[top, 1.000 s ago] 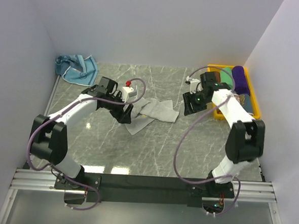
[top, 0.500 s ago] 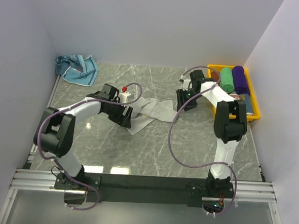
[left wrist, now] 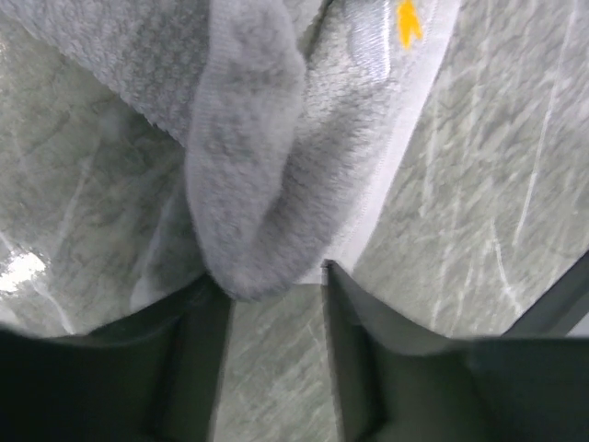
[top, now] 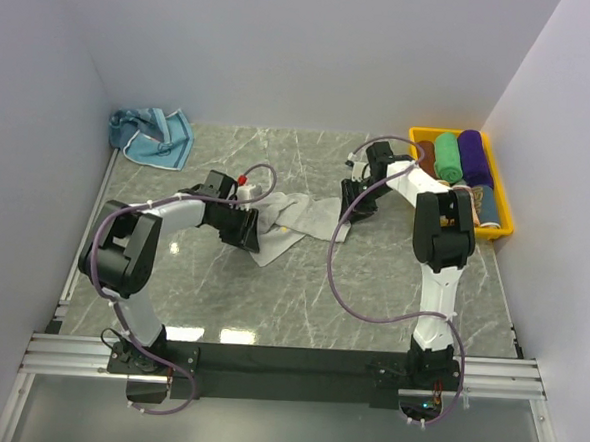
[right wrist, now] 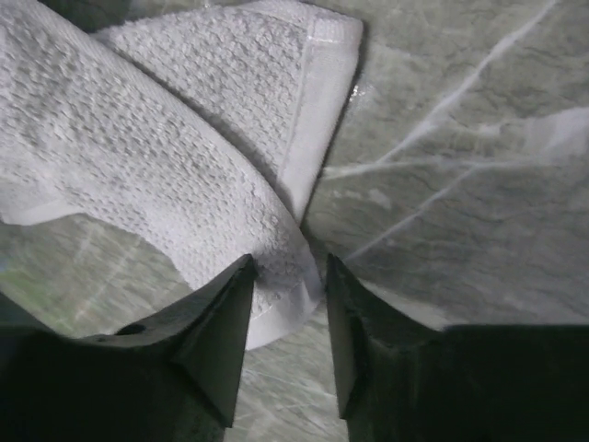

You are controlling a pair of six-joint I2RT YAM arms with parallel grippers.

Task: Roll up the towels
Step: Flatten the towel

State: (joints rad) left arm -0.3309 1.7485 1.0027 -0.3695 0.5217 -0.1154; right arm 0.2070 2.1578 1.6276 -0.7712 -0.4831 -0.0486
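Observation:
The grey-white towel lies crumpled (top: 280, 212), so next my left gripper raises the towel's fold (left wrist: 255, 249) while my right gripper raises the towel's hemmed corner, to stretch the towel flat before it is rolled.
A pale grey-white towel (top: 293, 219) lies crumpled flat in the middle of the marble table. My left gripper (top: 248, 230) is at its left end, low over it. In the left wrist view the jaws stand apart (left wrist: 271, 276), with a soft grey fold of the towel (left wrist: 244, 184) just at the fingertips. My right gripper (top: 350, 200) is at the towel's right end. In the right wrist view the jaws are apart (right wrist: 287, 262), with the towel's white hemmed corner (right wrist: 276, 249) between the tips, not pinched. A light blue towel (top: 152, 136) lies bunched at the back left.
A yellow bin (top: 508, 222) stands at the back right, holding a green roll (top: 446, 156), a purple roll (top: 474, 156) and a brown roll (top: 426, 154). White walls close in the left, back and right sides. The arms' cables loop over the table.
My right gripper has swung left from beside the yellow bin to the grey towel's right corner. My left gripper has shifted slightly at the towel's left end.

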